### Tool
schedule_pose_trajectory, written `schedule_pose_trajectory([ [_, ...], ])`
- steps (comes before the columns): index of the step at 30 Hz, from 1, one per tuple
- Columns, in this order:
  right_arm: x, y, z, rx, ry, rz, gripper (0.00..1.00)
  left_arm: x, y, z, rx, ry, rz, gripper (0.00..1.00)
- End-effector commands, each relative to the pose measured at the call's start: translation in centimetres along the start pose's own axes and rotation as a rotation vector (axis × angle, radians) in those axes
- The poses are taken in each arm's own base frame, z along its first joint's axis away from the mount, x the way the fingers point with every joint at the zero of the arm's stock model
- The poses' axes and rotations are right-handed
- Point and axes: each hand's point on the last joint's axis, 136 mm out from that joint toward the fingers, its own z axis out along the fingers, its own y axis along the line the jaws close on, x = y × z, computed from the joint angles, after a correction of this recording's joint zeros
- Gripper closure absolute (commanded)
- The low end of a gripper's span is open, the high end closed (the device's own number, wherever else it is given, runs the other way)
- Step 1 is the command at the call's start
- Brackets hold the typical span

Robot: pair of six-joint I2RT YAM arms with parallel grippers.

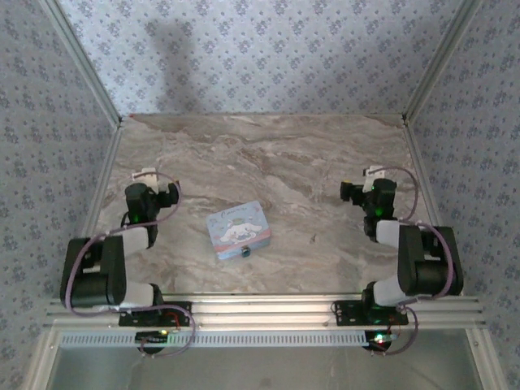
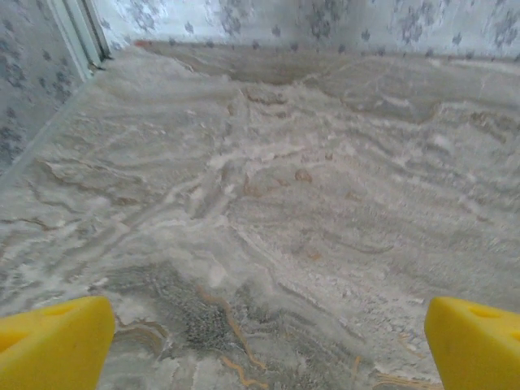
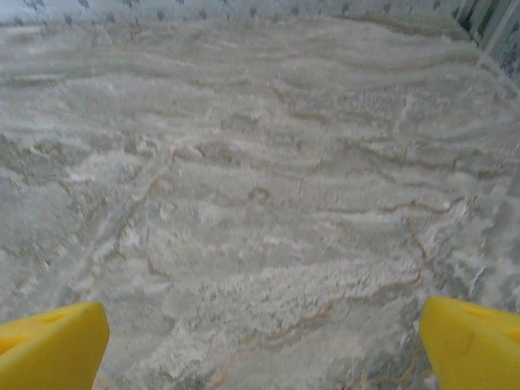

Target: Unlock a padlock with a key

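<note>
I can see clear marble (image 1: 305, 209) between my right gripper's open fingers and the blue tin, so I carry on toward the tin's closest side (image 1: 266, 223) and will keep the fingers open there.
A tiny dark padlock (image 1: 246, 253) sits at the near edge of a pale blue cartoon tin (image 1: 238, 230) in the middle of the marble table. A small thin speck (image 1: 313, 239) lies to the tin's right; it is too small to tell if it is the key. My left gripper (image 1: 149, 183) hovers left of the tin, apart from it. My right gripper (image 1: 372, 183) is off to the tin's right. In the left wrist view the left gripper (image 2: 268, 349) is open, yellow fingertips (image 2: 53, 341) wide apart over bare marble. The right gripper (image 3: 264, 349) is open too, nothing between its fingertips (image 3: 471, 341).
Floral-papered walls close the table on the left, back and right, with metal posts (image 1: 93, 73) at the corners. An aluminium rail (image 1: 260, 309) runs along the near edge where both arm bases are bolted. Bare marble (image 1: 276, 154) stretches behind the tin.
</note>
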Motion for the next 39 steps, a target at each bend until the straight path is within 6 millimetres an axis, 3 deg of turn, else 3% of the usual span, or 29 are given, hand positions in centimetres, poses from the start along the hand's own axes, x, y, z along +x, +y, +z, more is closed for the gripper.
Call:
schedule_pose_trajectory([
  [1,-1.7,0.0,-1.1,0.000,0.040,0.048,0.00,-0.6,-0.3,-1.7,-0.008,0.073,-0.096,0.02],
  [4,-2.8,0.6,-2.4,-0.014,0.060,0.122,0.00,-1.3,-0.7,-3.3,-0.019,0.168,-0.211,0.02],
  [7,-3.5,1.8,-3.8,-0.032,0.125,0.199,0.00,-2.0,-2.5,-4.9,0.061,0.225,-0.340,0.02],
  [12,-2.9,6.7,-6.3,-0.134,0.294,0.184,0.00,-1.3,-5.4,-8.4,0.064,0.390,-0.483,0.02],
  [16,-0.7,11.1,-8.6,-0.202,0.406,0.071,0.00,0.8,-9.2,-11.6,0.096,0.536,-0.447,0.02],
  [21,2.2,14.5,-11.0,-0.284,0.485,0.048,0.02,4.4,-12.6,-14.5,0.143,0.656,-0.428,0.02],
  [25,3.5,18.9,-13.6,-0.489,0.540,0.061,0.05,7.2,-14.8,-16.3,0.198,0.752,-0.421,0.02],
  [32,6.0,23.5,-16.5,-0.695,0.623,0.085,0.08,10.5,-18.7,-17.5,0.340,0.868,-0.461,0.07],
  [39,5.1,27.7,-16.7,-0.844,0.609,0.142,0.08,10.6,-20.3,-16.4,0.384,0.845,-0.465,0.09],
])
